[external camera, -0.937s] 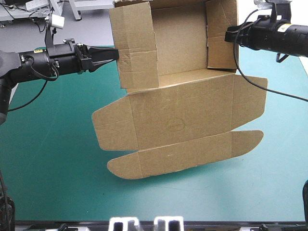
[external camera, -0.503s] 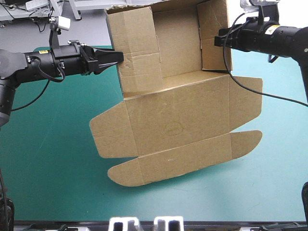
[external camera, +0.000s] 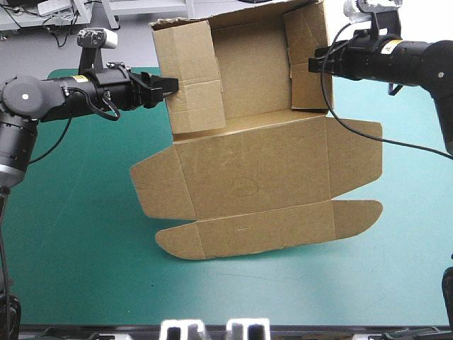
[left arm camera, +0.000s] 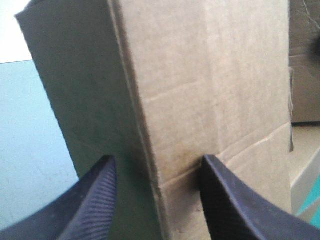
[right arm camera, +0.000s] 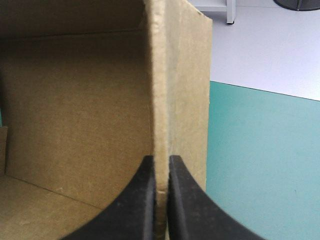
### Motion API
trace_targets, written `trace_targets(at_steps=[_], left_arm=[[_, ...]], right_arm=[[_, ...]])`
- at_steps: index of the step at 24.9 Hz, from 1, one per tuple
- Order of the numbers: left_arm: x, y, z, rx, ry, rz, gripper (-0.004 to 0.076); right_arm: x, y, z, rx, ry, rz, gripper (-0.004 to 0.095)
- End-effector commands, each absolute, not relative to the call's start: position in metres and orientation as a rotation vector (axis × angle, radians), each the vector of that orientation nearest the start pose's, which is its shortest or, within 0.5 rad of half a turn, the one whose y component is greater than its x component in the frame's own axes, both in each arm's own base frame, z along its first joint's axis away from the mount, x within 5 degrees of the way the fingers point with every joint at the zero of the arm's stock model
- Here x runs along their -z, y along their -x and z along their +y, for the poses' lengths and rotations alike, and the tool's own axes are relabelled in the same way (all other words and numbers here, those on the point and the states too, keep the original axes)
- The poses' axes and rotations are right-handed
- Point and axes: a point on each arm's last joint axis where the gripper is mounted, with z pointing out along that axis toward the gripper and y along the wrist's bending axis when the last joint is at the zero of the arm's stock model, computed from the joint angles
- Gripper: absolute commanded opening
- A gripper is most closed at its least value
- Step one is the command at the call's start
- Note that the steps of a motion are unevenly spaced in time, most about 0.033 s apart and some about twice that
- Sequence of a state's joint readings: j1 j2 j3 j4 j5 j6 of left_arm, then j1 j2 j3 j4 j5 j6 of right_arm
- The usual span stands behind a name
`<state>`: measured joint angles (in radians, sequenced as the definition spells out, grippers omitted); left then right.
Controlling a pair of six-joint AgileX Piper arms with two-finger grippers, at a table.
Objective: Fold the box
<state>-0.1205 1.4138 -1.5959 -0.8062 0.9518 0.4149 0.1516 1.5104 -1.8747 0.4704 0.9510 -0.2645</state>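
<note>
I expect the inner panel [external camera: 192, 79] to press flat when I pinch it and then spring back, because it slants across the tray from its folded edge.
The brown box [external camera: 255, 177] is held tilted over the middle of the table, its far end lifted, its lid panel and rounded flaps hanging open toward the near edge. At the far end its side walls stand raised around the tray. My left gripper [external camera: 172, 88] is open, its black fingers [left arm camera: 95, 200] straddling the folded edge of the box's left wall [left arm camera: 215, 90]. My right gripper [external camera: 313, 64] is shut on the box's right wall [right arm camera: 182, 90], whose thin edge runs up between its fingers [right arm camera: 142, 200]; the tray's inside [right arm camera: 75, 100] lies beside it.
The box's raised far end reaches to the table's far edge, with grey floor [external camera: 134, 42] beyond it. Teal-green cover [external camera: 78, 234] shows to the left, right and near side of the box.
My right arm and the box have shifted toward the table's left. The right wall has swung inward with my right gripper. My left gripper has opened wider around the left wall.
</note>
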Motion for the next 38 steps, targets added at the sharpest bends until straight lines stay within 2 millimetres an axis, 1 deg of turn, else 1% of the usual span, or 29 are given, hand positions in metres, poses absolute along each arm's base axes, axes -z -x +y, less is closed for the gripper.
trace_targets(at_steps=[1, 3, 7, 8, 11, 12, 14, 18, 21, 23, 24, 27, 31, 33, 38], left_arm=[[-0.477, -0.286, -0.085, 0.779, -0.286, 1.938, 0.0302], [-0.469, -0.293, -0.085, 0.781, -0.257, 1.982, 0.0244], [-0.452, -0.307, -0.089, 0.811, -0.254, 2.065, 0.0163], [-0.446, -0.313, -0.09, 0.819, -0.248, 2.08, 0.0128], [-0.446, -0.318, -0.091, 0.836, -0.238, 2.055, 0.0072], [-0.446, -0.32, -0.089, 0.805, -0.229, 2.038, 0.0031], [-0.448, -0.322, -0.087, 0.777, -0.211, 2.013, -0.0008], [-0.448, -0.323, -0.085, 0.76, -0.172, 2.023, -0.0008], [-0.454, -0.314, -0.085, 0.77, -0.178, 2.026, -0.0008], [-0.464, -0.303, -0.082, 0.728, -0.217, 2.021, -0.0008], [-0.471, -0.294, -0.08, 0.694, -0.237, 2.033, -0.0008], [-0.479, -0.282, -0.076, 0.629, -0.269, 2.08, -0.0008], [-0.476, -0.276, -0.077, 0.558, -0.264, 2.163, -0.0008], [-0.47, -0.276, -0.082, 0.5, -0.27, 2.212, -0.0008], [-0.456, -0.284, -0.1, 0.382, -0.272, 2.278, -0.0008]], right_arm=[[-0.526, -0.285, 0.086, -0.614, 0.342, 1.865, -0.0007], [-0.526, -0.284, 0.087, -0.631, 0.343, 1.865, -0.0007], [-0.527, -0.283, 0.089, -0.675, 0.339, 1.859, -0.0007], [-0.527, -0.282, 0.09, -0.699, 0.342, 1.863, -0.0006], [-0.527, -0.281, 0.091, -0.72, 0.345, 1.866, -0.0006], [-0.527, -0.28, 0.092, -0.737, 0.349, 1.871, -0.0007], [-0.527, -0.279, 0.094, -0.764, 0.368, 1.865, -0.0006], [-0.526, -0.276, 0.102, -0.763, 0.407, 1.873, -0.0006], [-0.523, -0.275, 0.104, -0.735, 0.409, 1.909, -0.0006], [-0.518, -0.275, 0.102, -0.714, 0.39, 1.972, -0.0006], [-0.513, -0.275, 0.099, -0.672, 0.373, 2.032, -0.0006], [-0.504, -0.274, 0.093, -0.583, 0.339, 2.134, -0.0006], [-0.494, -0.276, 0.086, -0.489, 0.303, 2.247, -0.0007], [-0.484, -0.282, 0.085, -0.46, 0.289, 2.319, -0.0007], [-0.458, -0.309, 0.093, -0.49, 0.281, 2.405, -0.0007]])
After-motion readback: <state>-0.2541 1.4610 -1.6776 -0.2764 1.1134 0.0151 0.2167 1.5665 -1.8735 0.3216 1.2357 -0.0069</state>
